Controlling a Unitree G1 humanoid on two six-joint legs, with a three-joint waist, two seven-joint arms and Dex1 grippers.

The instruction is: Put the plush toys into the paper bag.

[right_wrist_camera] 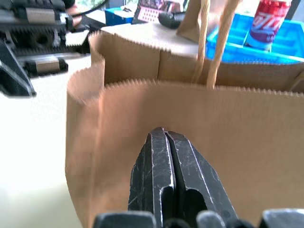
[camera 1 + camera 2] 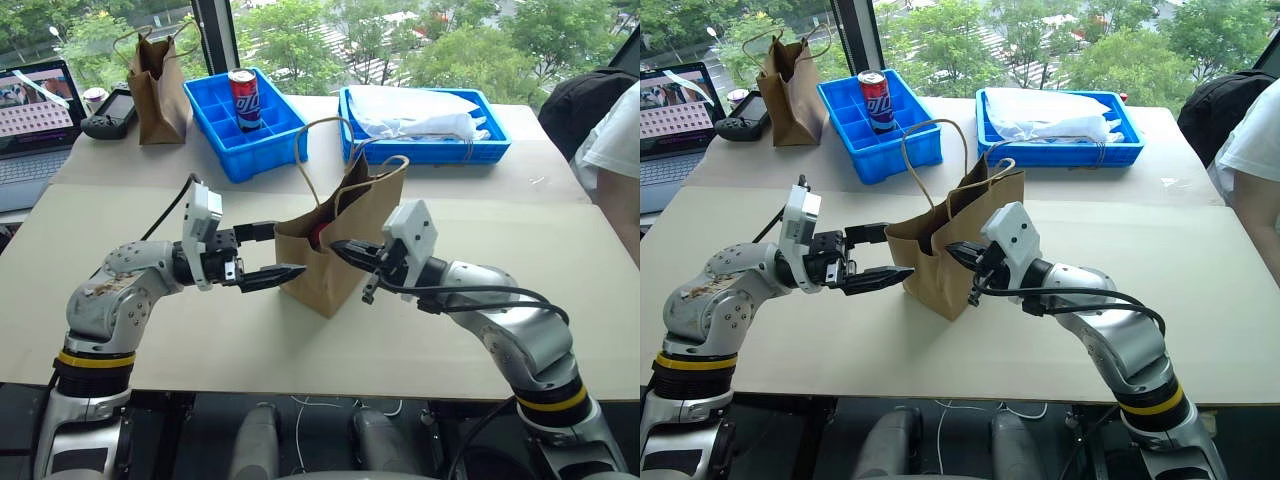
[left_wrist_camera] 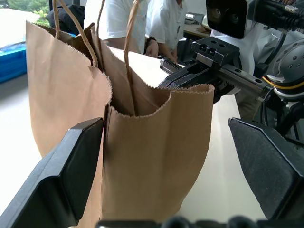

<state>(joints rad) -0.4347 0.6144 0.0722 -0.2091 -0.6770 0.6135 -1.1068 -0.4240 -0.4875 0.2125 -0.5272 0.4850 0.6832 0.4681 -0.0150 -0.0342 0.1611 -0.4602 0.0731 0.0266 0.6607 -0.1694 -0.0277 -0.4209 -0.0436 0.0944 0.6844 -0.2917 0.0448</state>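
The paper bag's narrow end is spread across my left gripper's fingers. Next, my right gripper pushes that narrow end inward before my left gripper pinches it.
The wide brown paper bag stands upright in the middle of the table, mouth open and loop handles up. A bit of red, a plush toy, shows inside the mouth; the rest of the bag's inside is hidden. My left gripper is open and level, with its two fingers on either side of the bag's narrow left end. My right gripper is shut, and its tip rests against the outside of the bag's right wall just below the serrated rim.
At the back stand a narrower brown bag, a blue compartment tray with a red can, and a blue tray of white plastic. A laptop and controller sit far left. A person is at the right edge.
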